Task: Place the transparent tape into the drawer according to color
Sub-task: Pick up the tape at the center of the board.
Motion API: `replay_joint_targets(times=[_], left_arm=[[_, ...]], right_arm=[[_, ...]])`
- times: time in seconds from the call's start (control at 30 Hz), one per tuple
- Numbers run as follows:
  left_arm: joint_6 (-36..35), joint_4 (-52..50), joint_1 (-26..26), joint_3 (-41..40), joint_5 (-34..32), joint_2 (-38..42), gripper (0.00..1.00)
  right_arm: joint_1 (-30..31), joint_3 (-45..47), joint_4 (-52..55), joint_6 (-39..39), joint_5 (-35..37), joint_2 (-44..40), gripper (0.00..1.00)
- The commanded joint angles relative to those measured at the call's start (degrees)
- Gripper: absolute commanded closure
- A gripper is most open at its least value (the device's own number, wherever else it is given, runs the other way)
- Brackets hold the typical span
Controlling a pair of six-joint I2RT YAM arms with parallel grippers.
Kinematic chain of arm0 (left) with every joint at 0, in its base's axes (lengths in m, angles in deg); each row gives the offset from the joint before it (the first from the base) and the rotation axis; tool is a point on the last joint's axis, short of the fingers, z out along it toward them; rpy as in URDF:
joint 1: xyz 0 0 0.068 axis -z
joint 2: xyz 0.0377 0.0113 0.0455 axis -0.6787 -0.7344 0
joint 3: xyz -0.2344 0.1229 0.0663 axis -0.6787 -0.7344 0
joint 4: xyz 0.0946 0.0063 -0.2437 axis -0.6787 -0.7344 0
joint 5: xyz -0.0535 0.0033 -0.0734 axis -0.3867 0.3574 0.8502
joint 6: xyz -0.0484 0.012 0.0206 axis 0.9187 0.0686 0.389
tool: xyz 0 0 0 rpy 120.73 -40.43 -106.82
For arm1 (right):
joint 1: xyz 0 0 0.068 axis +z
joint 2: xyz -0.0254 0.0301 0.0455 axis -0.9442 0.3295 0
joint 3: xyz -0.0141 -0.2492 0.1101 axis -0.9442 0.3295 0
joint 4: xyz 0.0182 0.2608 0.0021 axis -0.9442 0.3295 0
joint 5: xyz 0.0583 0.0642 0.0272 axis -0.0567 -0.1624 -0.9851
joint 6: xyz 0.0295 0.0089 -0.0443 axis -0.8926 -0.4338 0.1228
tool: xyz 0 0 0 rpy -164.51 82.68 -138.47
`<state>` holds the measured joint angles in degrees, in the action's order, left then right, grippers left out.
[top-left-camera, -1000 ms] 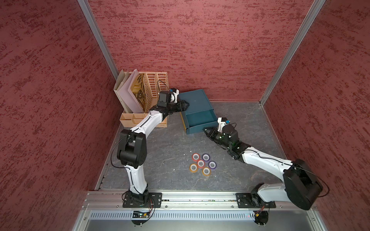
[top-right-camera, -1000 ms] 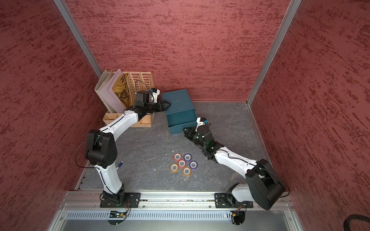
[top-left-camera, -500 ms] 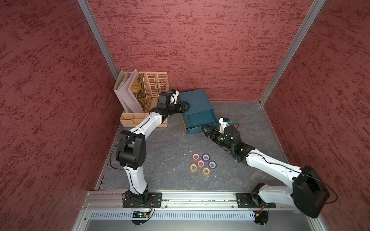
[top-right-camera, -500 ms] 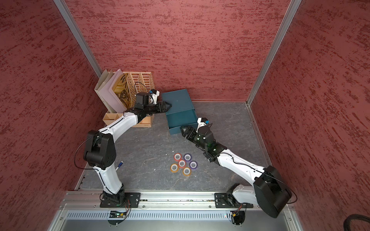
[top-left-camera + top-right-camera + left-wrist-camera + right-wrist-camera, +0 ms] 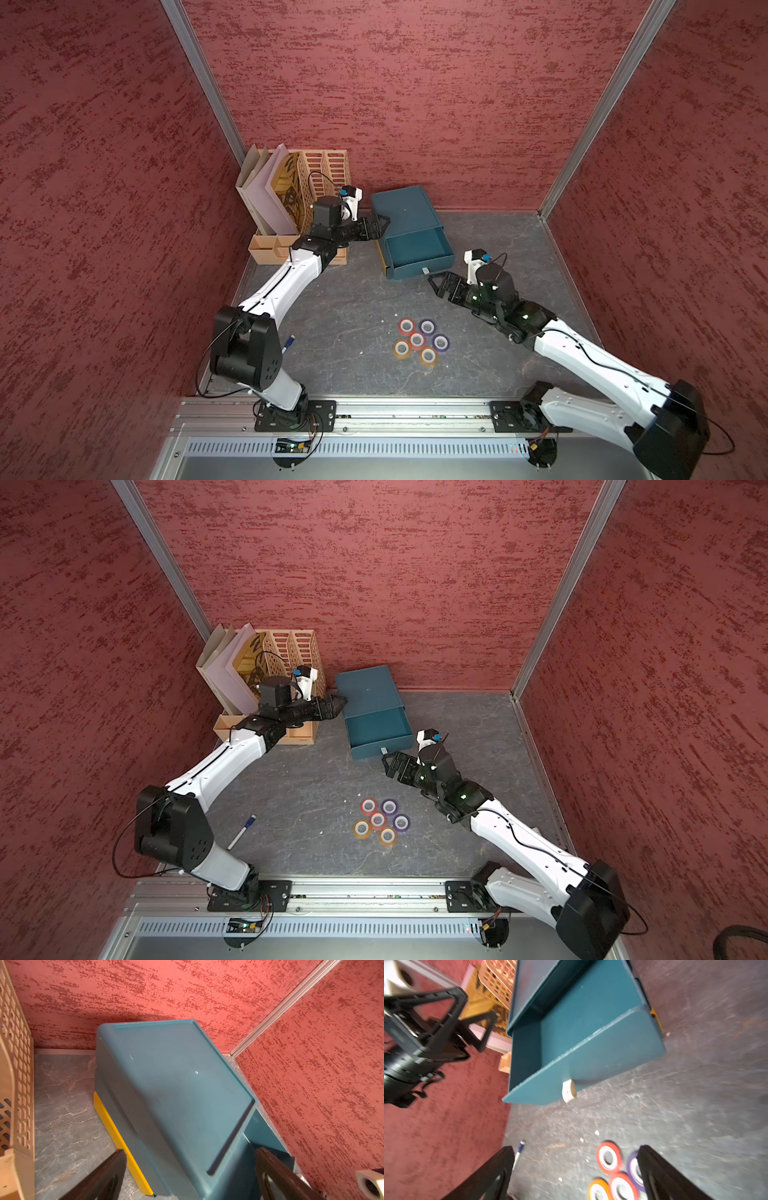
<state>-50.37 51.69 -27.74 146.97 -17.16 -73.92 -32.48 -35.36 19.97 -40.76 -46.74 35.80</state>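
Note:
The robot's right gripper goes on to the purple tape [image 5: 441, 342] farthest from the drawer, as the drawer is open [image 5: 420, 246] and that tape's outer side lies free, and closes on that side.
Several small tape rolls lie clustered on the grey floor in both top views: red [image 5: 406, 326] [image 5: 377, 820], purple [image 5: 427, 327] [image 5: 401, 822] and orange [image 5: 402, 348] [image 5: 387, 836]. The teal cabinet's top drawer [image 5: 419, 266] [image 5: 591, 1059] stands pulled out and empty, with a white knob [image 5: 569, 1091] on its front. My right gripper [image 5: 434, 286] [image 5: 576, 1155] is open, just off the knob, holding nothing. At the cabinet's left top corner [image 5: 176, 1084], my left gripper [image 5: 382, 226] [image 5: 191, 1157] is open, one finger on each side of it.
A wooden file organiser [image 5: 316, 183] with folders, and a low wooden tray [image 5: 270, 251], stand left of the cabinet. A pen [image 5: 241, 833] lies near the left arm's base. A yellow lower drawer edge [image 5: 116, 1130] shows under the cabinet. Red walls close in on three sides.
The right gripper has opened, let go of the drawer knob and drawn back a little. The left gripper has opened wider at the cabinet corner.

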Motion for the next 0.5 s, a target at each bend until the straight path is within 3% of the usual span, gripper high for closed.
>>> replay_joint_targets(times=[0.0,0.23,0.47], left_arm=[[0.1,-1.8,0.0,-4.4,0.9,3.9,0.0],[1.2,-4.4,0.9,-15.4,3.9,13.0,0.0],[1.3,-7.4,1.9,-23.6,4.6,20.7,0.0]], right_arm=[[0.7,-4.1,16.1,7.8,-0.5,-2.3,0.02],[1.3,-8.0,34.4,12.7,-2.1,-2.9,0.01],[3.2,-5.4,40.1,13.3,-0.2,0.2,0.09]])
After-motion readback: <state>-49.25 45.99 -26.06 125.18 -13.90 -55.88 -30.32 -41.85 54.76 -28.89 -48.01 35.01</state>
